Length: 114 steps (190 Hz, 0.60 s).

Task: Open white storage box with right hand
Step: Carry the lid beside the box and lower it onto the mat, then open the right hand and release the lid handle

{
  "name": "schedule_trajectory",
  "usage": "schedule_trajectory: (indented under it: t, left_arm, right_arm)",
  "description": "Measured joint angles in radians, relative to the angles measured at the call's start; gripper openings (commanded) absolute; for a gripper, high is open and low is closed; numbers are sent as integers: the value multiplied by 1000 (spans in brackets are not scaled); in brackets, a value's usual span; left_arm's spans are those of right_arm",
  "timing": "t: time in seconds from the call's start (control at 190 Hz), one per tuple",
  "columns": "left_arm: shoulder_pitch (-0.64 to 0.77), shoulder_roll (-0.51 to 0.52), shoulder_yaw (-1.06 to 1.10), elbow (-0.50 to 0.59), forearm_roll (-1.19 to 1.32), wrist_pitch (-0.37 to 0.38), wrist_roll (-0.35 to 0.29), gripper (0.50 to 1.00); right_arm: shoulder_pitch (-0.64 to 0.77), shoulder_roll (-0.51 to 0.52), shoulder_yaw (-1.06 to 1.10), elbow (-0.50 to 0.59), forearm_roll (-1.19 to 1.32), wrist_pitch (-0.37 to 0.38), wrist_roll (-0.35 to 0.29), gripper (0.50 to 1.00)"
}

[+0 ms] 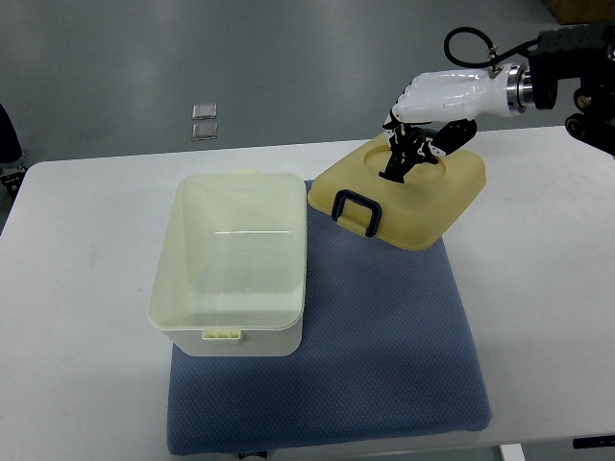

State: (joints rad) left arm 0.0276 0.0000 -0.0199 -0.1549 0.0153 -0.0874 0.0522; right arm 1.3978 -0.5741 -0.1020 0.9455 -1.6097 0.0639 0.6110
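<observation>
The yellow lid (421,209) is hanging clear of the white storage box. My right gripper should now move the lid down until it sits on the blue mat (380,283), and then let go.
The white storage box (231,331) stands open on the left part of a blue mat (384,346), and its inside is empty. Its pale yellow lid (423,206), with a black handle (354,209) at its near edge, is held in the air to the right of the box, above the mat. My right hand (415,154) comes in from the upper right and grips the lid by the black handle in its recess. Its fingers (398,165) point down, closed, with the tips at the lid's surface and the black handle in the recess clasped between them. My left hand is partly in view at the left border.
The white table (86,288) carries the mat. Two small grey squares (204,121) lie on the floor beyond the table's far edge.
</observation>
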Motion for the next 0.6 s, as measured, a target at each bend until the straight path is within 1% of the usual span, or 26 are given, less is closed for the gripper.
schedule_trajectory:
  t: [0.32,0.599]
  left_arm:
    - [0,0,0,0,0,0,0,1000]
    - [0,0,0,0,0,0,0,1000]
  right_arm:
    - [-33,7,-1,-22,-11,-21,0,500]
    - [-76,26,-20,-35,-13,-74,0,500]
